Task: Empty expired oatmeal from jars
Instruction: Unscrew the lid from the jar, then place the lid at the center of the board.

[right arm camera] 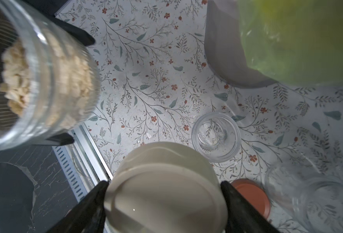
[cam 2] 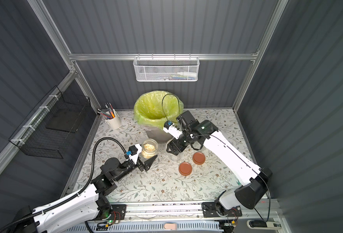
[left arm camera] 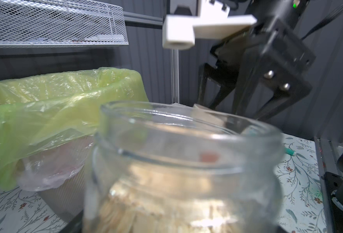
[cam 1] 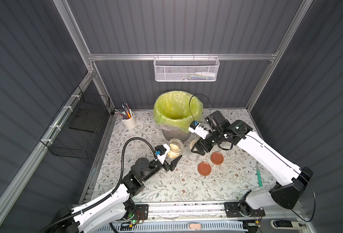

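My right gripper should keep lowering the cream lid there, as the floral mat is clear next to the nearer terracotta lid, until the cream lid lies flat, then let go.
An open glass jar part full of pale oatmeal is held mouth up in the air in front of the bin, my left gripper shut on its body. That jar fills the left wrist view. My right gripper is shut on a cream lid, held above an empty lidless jar. The right wrist view shows two empty jars on the mat and the oatmeal jar between the left fingers.
The grey bin with its yellow-green bag stands just behind both grippers. Two terracotta lids lie on the floral mat. A white pen cup sits back left, and a green pen lies right.
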`<state>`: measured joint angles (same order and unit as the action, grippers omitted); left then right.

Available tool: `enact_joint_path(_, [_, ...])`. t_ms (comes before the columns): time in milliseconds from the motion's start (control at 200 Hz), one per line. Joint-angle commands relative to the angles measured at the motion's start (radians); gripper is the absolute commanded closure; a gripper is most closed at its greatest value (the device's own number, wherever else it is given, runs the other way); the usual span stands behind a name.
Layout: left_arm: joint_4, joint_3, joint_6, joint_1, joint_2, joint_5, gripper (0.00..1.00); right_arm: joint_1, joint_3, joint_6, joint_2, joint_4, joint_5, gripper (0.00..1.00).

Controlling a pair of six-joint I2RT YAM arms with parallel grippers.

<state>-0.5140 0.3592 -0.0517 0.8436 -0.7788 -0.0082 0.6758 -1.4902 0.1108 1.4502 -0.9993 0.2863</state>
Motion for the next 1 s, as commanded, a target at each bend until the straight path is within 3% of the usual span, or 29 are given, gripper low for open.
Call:
enact_joint_path(0, [0.069, -0.014, -0.015, 0.003, 0.085, -0.068, 0.86, 0.019, 0.084, -0.093, -0.046, 0.143, -0.011, 0.32])
enact_joint_path(390, [0.225, -0.087, 0.025, 0.002, 0.286, -0.169, 0.86, 0.165, 0.294, -0.234, 0.027, 0.356, -0.071, 0.33])
enact_joint_path(996, [0.275, -0.149, 0.126, 0.003, 0.38, -0.297, 0.87, 0.312, 0.29, -0.306, 0.27, 0.443, -0.145, 0.33])
